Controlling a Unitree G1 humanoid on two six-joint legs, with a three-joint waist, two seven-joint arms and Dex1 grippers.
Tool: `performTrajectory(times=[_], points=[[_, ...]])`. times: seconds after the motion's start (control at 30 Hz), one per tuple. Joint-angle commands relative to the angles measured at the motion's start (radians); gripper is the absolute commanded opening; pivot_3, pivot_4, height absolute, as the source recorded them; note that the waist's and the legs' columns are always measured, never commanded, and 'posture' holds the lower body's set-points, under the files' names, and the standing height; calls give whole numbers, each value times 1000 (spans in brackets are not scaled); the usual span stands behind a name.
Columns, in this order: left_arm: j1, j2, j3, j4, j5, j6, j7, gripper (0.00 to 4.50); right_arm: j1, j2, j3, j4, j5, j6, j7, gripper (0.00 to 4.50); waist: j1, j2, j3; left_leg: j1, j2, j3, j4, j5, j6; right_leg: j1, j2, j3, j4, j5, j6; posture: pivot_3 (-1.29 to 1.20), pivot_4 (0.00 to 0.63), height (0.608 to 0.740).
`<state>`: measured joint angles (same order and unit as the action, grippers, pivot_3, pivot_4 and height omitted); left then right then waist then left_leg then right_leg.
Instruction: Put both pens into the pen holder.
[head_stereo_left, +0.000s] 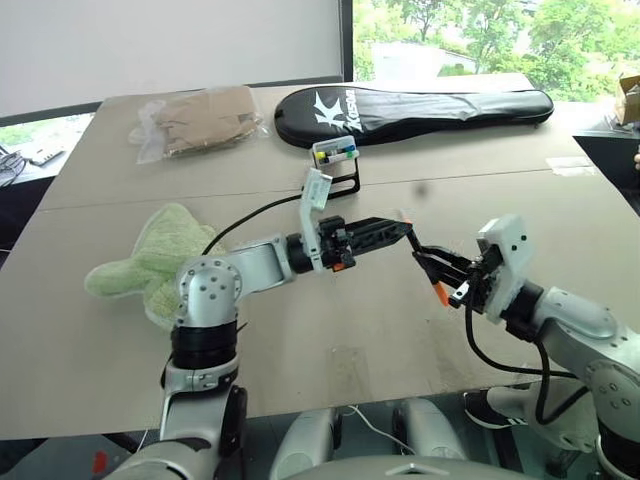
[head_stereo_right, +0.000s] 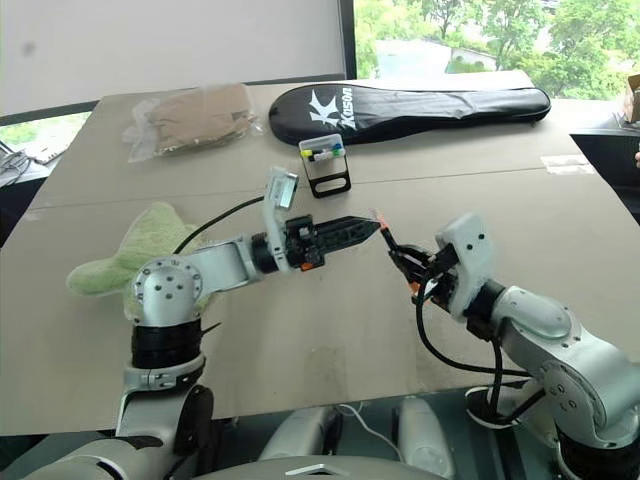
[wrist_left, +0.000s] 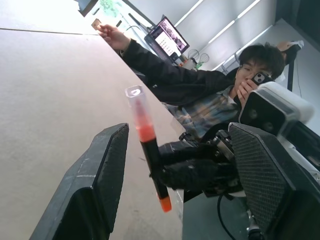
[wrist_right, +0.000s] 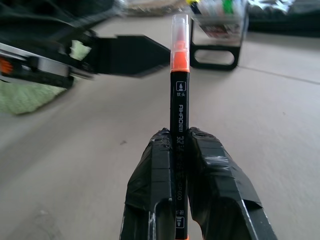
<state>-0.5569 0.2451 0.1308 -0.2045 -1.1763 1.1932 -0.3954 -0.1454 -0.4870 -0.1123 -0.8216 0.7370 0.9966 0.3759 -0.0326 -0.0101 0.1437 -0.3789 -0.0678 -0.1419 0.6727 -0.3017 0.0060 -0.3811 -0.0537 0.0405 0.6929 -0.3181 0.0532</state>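
Note:
My right gripper grips the pen's middle (wrist_right: 180, 122), far from the pen holder. So next my left gripper grasps the clear-end with the cap (wrist_right: 180, 45) before my right gripper opens.
My right gripper (wrist_right: 179, 136) is shut on the middle of a slim black pen (wrist_right: 179, 105) with orange ends and holds it above the table. In the head views this pen (head_stereo_left: 424, 258) slants up toward my left gripper (head_stereo_left: 400, 228), which reaches in from the left. In the left wrist view my left gripper (wrist_left: 178, 132) is open, with the pen's (wrist_left: 147, 145) clear-capped orange end between its fingers and touching neither. The pen holder (head_stereo_left: 335, 165), a small black stand with a white top and coloured dots, stands upright farther back. More pens are in the holder.
A long black racket case (head_stereo_left: 410, 110) and a plastic bag of brown material (head_stereo_left: 200, 120) lie along the far side of the table (head_stereo_left: 120, 330). A green cloth (head_stereo_left: 150, 260) lies at the left. A person (wrist_left: 220, 95) sits beyond the table's right edge.

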Motion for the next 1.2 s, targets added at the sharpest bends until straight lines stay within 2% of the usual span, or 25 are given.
performTrajectory(times=[0.03, 0.07, 0.17, 0.23, 0.27, 0.3, 0.37, 0.4, 0.57, 0.67, 0.7, 0.77, 1.0, 1.2], points=[[-16, -5, 6, 7, -29, 15, 32, 2758, -28, -11, 32, -8, 15, -66, 50, 0, 0, 0, 0, 0, 0, 0, 0, 0, 0, 0, 0, 0, 0, 0, 0, 0, 150, 740], [-13, 1, -2, 4, -23, 17, 28, 2481, -31, -9, 37, -5, 16, -73, 51, 0, 0, 0, 0, 0, 0, 0, 0, 0, 0, 0, 0, 0, 0, 0, 0, 0, 150, 740], [-10, 2, 1, 0, -28, 12, 27, 1004, -38, -12, 57, 2, 8, -86, 51, 0, 2, 0, 0, 0, 0, 0, 0, 0, 0, 0, 0, 0, 0, 0, 0, 0, 150, 740], [-12, 0, 9, 2, -29, 3, 29, 296, -41, -13, 72, 6, -3, -100, 53, 0, 3, 0, 0, 0, 0, 0, 0, 0, 0, 0, 0, 0, 0, 0, 0, 0, 150, 740], [-14, 1, 11, 0, -25, -4, 29, 80, -45, -16, 79, 15, -18, -121, 62, 0, 3, 0, 0, 0, 0, 0, 0, 0, 0, 0, 0, 0, 0, 0, 0, 0, 150, 740], [-16, 5, 10, -5, -16, -13, 23, 80, -47, -16, 77, 28, -20, -129, 66, 0, 3, 0, 0, 0, 0, 0, 0, 0, 0, 0, 0, 0, 0, 0, 0, 0, 150, 740], [-28, 15, 16, -22, 3, -47, 10, 0, -35, -33, 71, 34, -17, -145, 92, 912, 4, 0, 0, 0, 0, 0, 0, 0, 0, 0, 0, 0, 0, 0, 0, 0, 150, 740], [-40, 25, 21, -32, 24, -76, 2, 0, -25, -45, 68, 33, -33, -161, 97, 1132, 5, 0, 0, 0, 0, 0, 0, 0, 0, 0, 0, 0, 0, 0, 0, 0, 150, 740], [-145, 173, -46, -98, 338, -397, -126, 0, 27, -115, -8, 24, -102, -289, 147, 3342, 12, -1, 1, 0, 0, 0, 0, 0, 0, -1, 0, 0, 0, 0, 0, 0, 150, 740], [-230, 240, -99, -64, 571, -634, -157, 0, 32, -148, -45, 24, -166, -365, 143, 3342, 21, -1, 2, 0, 0, 1, 0, 0, 0, 0, 0, 0, -2, 0, 0, 0, 150, 740], [-246, 275, -150, -39, 691, -745, -173, 0, 20, -155, -57, 28, -167, -369, 141, 3342, 22, -1, 2, 0, -1, 1, 0, 0, 0, 0, 0, 0, -2, 0, 0, 0, 150, 740], [-252, 304, -211, 1, 826, -899, -213, 0, -1, -158, -71, 35, -161, -375, 139, 3342, 22, -1, 2, 0, -1, 1, -1, 0, 0, 0, 0, 0, -4, 0, 0, 0, 150, 740], [-259, 284, -318, 251, 1088, -1253, -249, 0, -38, -169, -98, 61, -193, -407, 128, 3342, 21, -2, 2, -1, -1, 0, -3, 0, 0, -1, -1, -1, -5, 0, 0, 0, 150, 740], [-310, 253, -348, 472, 1223, -1487, -234, 0, -17, -169, -118, 52, -204, -412, 117, 3342, 21, -4, 4, -3, -1, 0, -3, 0, 0, -2, -1, -1, -5, 0, 0, 0, 150, 740]])
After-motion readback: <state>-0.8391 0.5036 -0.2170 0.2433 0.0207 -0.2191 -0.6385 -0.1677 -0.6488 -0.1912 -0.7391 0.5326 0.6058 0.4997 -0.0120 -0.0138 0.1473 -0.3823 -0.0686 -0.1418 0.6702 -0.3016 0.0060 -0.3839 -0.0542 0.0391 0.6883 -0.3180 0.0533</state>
